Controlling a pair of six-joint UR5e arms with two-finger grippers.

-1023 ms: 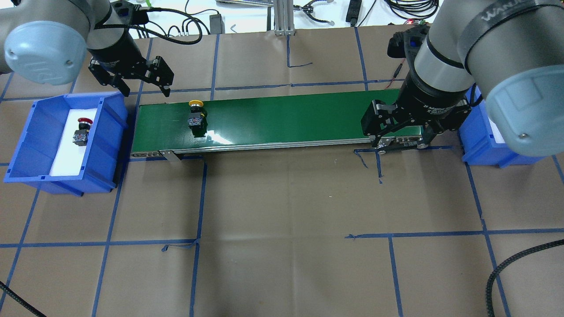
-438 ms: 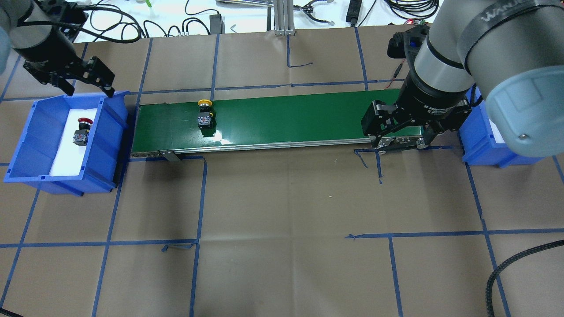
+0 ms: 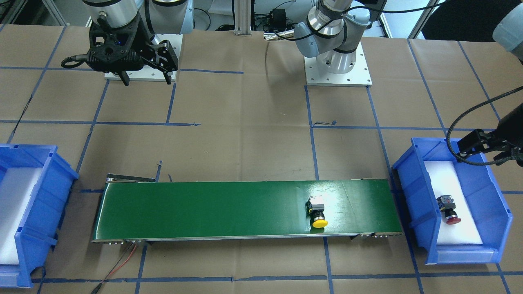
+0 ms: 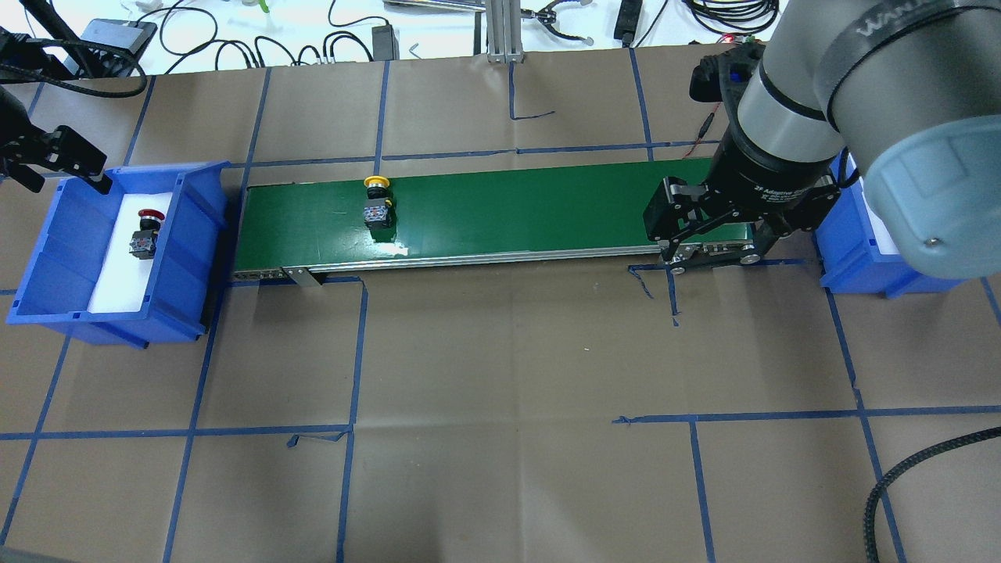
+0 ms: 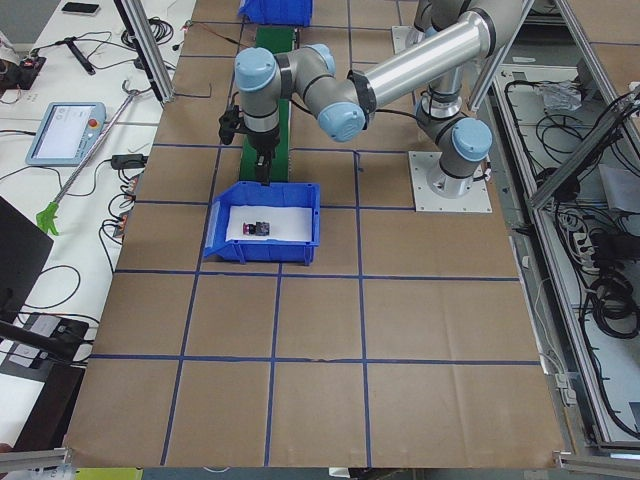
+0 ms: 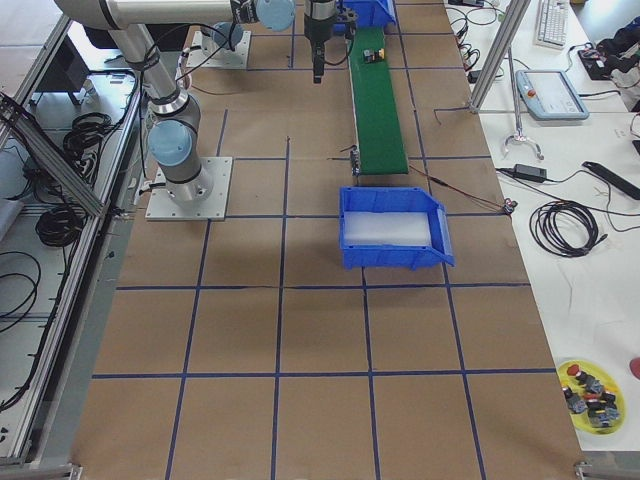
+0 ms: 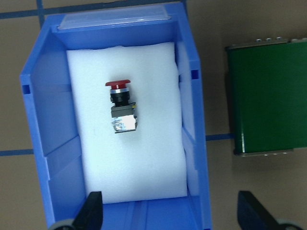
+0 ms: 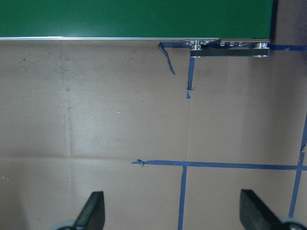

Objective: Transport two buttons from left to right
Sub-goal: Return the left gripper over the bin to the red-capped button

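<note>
I expect the red-capped button (image 3: 448,210) to ride along when I put it on the green conveyor belt, because the yellow-capped button (image 3: 317,212) already lies well along the belt.
The yellow-capped button (image 4: 377,205) lies on its side on the green conveyor belt (image 4: 532,211), in its left part; it also shows in the front view (image 3: 318,214). The red-capped button (image 4: 145,233) lies on white foam in the left blue bin (image 4: 188,258), and shows in the left wrist view (image 7: 122,108). My left gripper (image 4: 66,186) is open and empty, hovering above the bin's far end, apart from the red button. My right gripper (image 4: 713,254) is open and empty, above the brown paper in front of the belt's right part.
A second blue bin (image 4: 852,250) with white foam stands at the belt's right end, partly hidden under my right arm; it shows in the front view (image 3: 24,216). Brown paper with blue tape lines covers the table. Cables lie along the far edge.
My left gripper has moved left, from the belt's left end to above the left bin. The yellow button has travelled a little to the right on the belt. The right arm has not moved.
</note>
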